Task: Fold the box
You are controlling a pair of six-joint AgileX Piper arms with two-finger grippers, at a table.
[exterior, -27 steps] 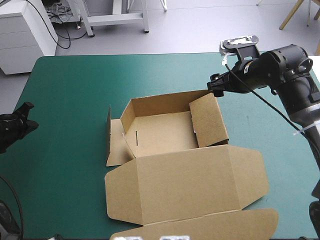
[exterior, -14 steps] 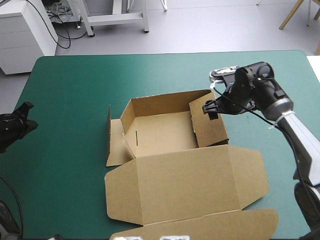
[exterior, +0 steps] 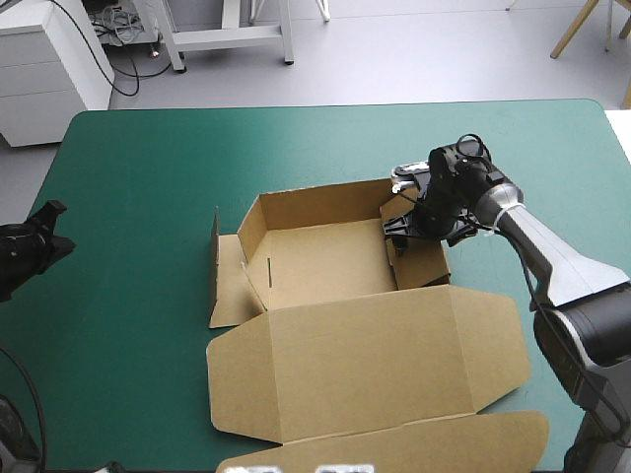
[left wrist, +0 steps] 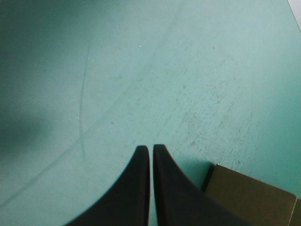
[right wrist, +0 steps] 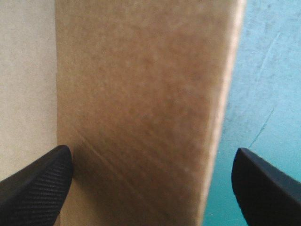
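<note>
The wide lid (exterior: pixel 365 365) is attached to the brown box along its front crease (exterior: pixel 360 298). The lid will come along, hanging open, when I lift the box.
The brown box (exterior: pixel 325 261) lies mid-table in the high view, its back wall raised and its wide lid (exterior: pixel 365 365) flat toward the front. My right gripper (exterior: pixel 400 225) is open and straddles the upright right side flap (exterior: pixel 422 254). In the right wrist view that flap (right wrist: pixel 141 94) fills the space between the fingers of the right gripper (right wrist: pixel 151 154). My left gripper (exterior: pixel 35 248) hovers at the table's left edge, far from the box. In its own view the left gripper (left wrist: pixel 151 148) is shut over the teal-green cover, a box corner (left wrist: pixel 249 197) beside it.
The box's left side flap (exterior: pixel 232 286) lies flat on the teal-green cover (exterior: pixel 138 197), with a small tab (exterior: pixel 215 236) standing at its outer end. The lid's front tuck flap (exterior: pixel 414 443) reaches the table's front edge.
My right gripper has come down from beyond the box's back right corner and now sits over the right side flap, which stands more upright. The left arm has not moved.
</note>
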